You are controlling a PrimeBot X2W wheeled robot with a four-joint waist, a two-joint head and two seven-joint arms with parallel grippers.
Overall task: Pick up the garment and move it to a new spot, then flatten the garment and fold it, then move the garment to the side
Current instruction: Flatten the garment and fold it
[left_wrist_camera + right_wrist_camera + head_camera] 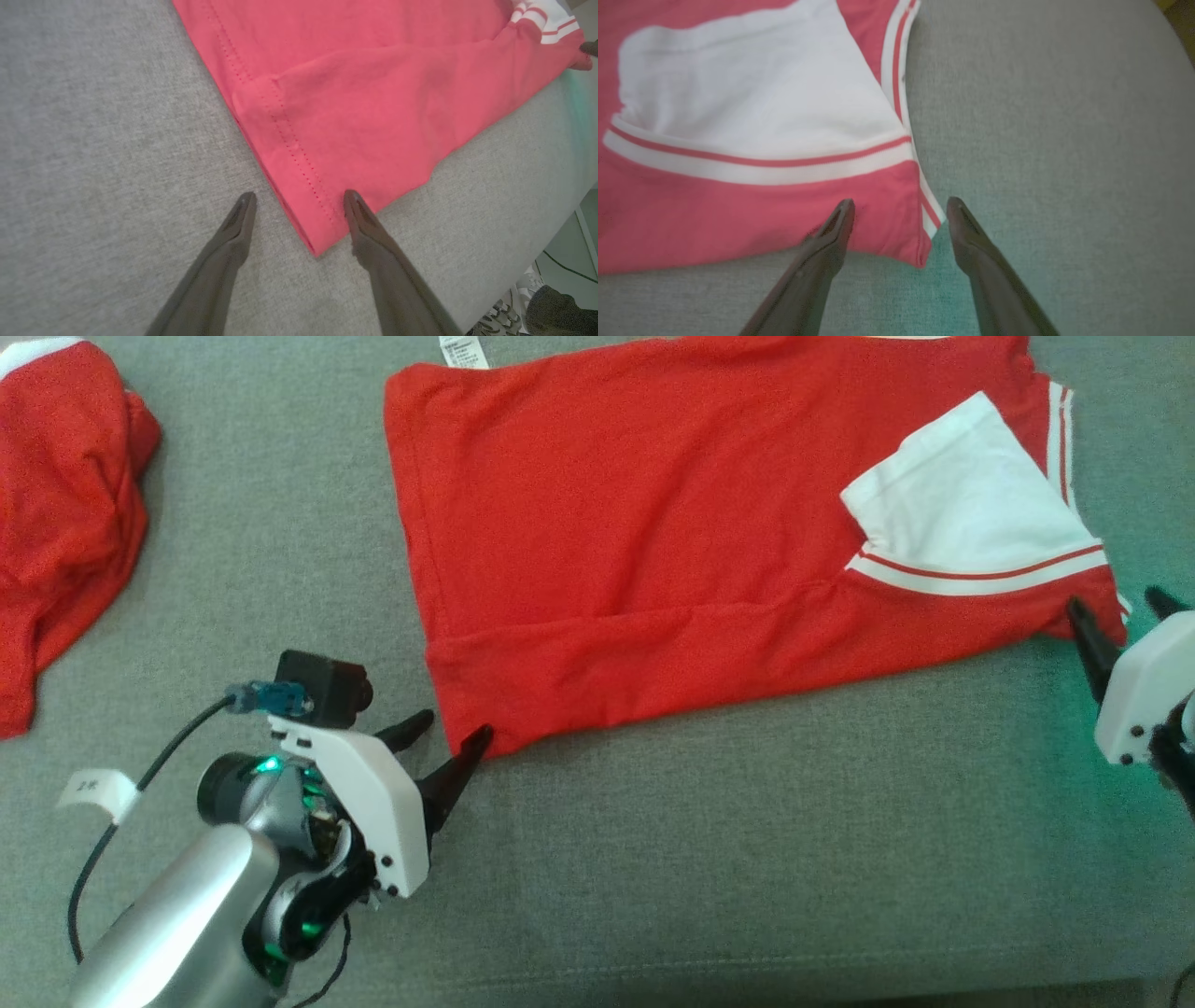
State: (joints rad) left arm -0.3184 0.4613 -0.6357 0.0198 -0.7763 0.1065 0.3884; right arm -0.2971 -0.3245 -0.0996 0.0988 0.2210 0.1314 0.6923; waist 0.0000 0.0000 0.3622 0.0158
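Observation:
The white tag (462, 352) is poking out from the garment's far edge (510, 364). The tag will flip over on top when I fold that edge in.
The garment (653, 541) is a red shirt with white, red-striped trim, lying mostly flat on the grey surface with its near edge folded over. My left gripper (453, 733) stands open at the garment's near left corner (313, 233), and that corner lies between the two dark fingers. My right gripper (1125, 607) is open at the near right corner (920, 252), where the white striped band (761, 165) ends. Neither gripper holds the cloth. The white panel (962, 504) lies on top near the right edge.
A second red garment (65, 523) lies bunched at the far left of the grey surface (747, 859). The surface's front edge runs along the bottom of the head view. In the left wrist view a floor with a shoe (556, 312) shows past the edge.

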